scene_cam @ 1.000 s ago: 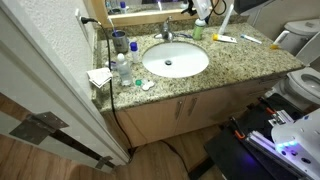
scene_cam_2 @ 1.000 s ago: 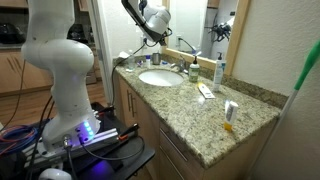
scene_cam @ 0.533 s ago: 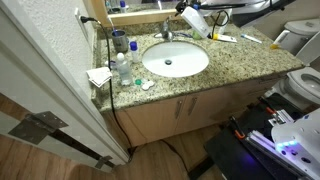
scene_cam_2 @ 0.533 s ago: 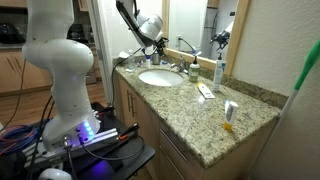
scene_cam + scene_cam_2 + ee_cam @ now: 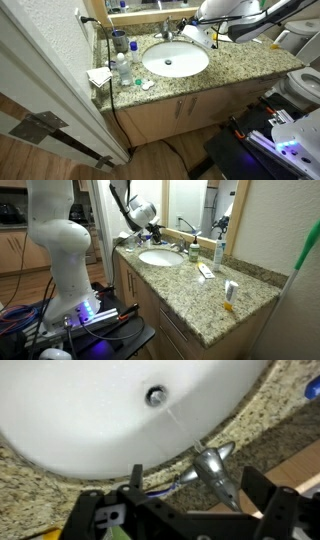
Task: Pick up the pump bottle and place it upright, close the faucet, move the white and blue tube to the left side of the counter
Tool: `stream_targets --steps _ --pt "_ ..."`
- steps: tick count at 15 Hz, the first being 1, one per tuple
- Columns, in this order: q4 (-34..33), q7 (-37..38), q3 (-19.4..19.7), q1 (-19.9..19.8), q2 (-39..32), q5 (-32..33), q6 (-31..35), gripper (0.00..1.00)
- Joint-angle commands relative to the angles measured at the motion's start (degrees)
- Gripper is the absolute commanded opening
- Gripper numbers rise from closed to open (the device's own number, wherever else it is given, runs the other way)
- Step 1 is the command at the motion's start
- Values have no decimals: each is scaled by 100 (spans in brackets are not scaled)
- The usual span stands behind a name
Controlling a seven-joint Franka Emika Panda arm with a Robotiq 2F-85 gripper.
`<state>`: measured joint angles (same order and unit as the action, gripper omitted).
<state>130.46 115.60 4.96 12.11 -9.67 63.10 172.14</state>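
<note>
The faucet is slanted and off-centre (image 5: 209,463) between the fingers of the robot's gripper, so the robot should rise clear, turn the gripper square and centre it over the faucet's body (image 5: 222,484) before it goes down.
My gripper (image 5: 197,34) (image 5: 150,226) hovers open over the back rim of the white sink basin (image 5: 175,60). In the wrist view its two black fingers (image 5: 195,480) flank the chrome faucet (image 5: 213,470) from above without touching it. A thin stream of water runs from the spout toward the drain (image 5: 153,396). The faucet also shows in both exterior views (image 5: 165,33) (image 5: 193,248). The light-green pump bottle (image 5: 219,250) stands upright by the mirror; my arm hides it in an exterior view. The white and yellow tube (image 5: 205,272) lies on the granite counter (image 5: 190,290) past the sink.
A short white-and-orange tube (image 5: 230,293) stands farther along the counter. A clear water bottle (image 5: 122,68), a cup (image 5: 120,41) and a white cloth (image 5: 100,76) crowd the counter's end by the door. A toilet (image 5: 300,45) stands beyond the opposite end.
My gripper has come down from near the mirror to just above the faucet and sink. The objects on the counter have not moved.
</note>
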Motion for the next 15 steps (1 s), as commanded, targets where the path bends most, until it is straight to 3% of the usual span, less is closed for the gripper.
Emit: stream_targets --steps 1,3,4,8,9,10,11,15 --pt "332 -1460 -532 -397 447 -1600 -442 100" --pt "179 -2253 -704 -438 632 -2635 -511 100" --pt "96 -1659 -449 -255 277 -2019 -318 100" --pt "84 -1739 -471 -250 330 -2118 -345 100" --pt "118 -2004 -516 -286 201 -2223 -370 100" --pt "194 -2928 -701 -469 60 -2591 -307 100" --pt "199 -3227 -698 -495 45 -2669 -385 100" --pt "-120 -4946 -1586 -1169 285 -3356 -1589 100"
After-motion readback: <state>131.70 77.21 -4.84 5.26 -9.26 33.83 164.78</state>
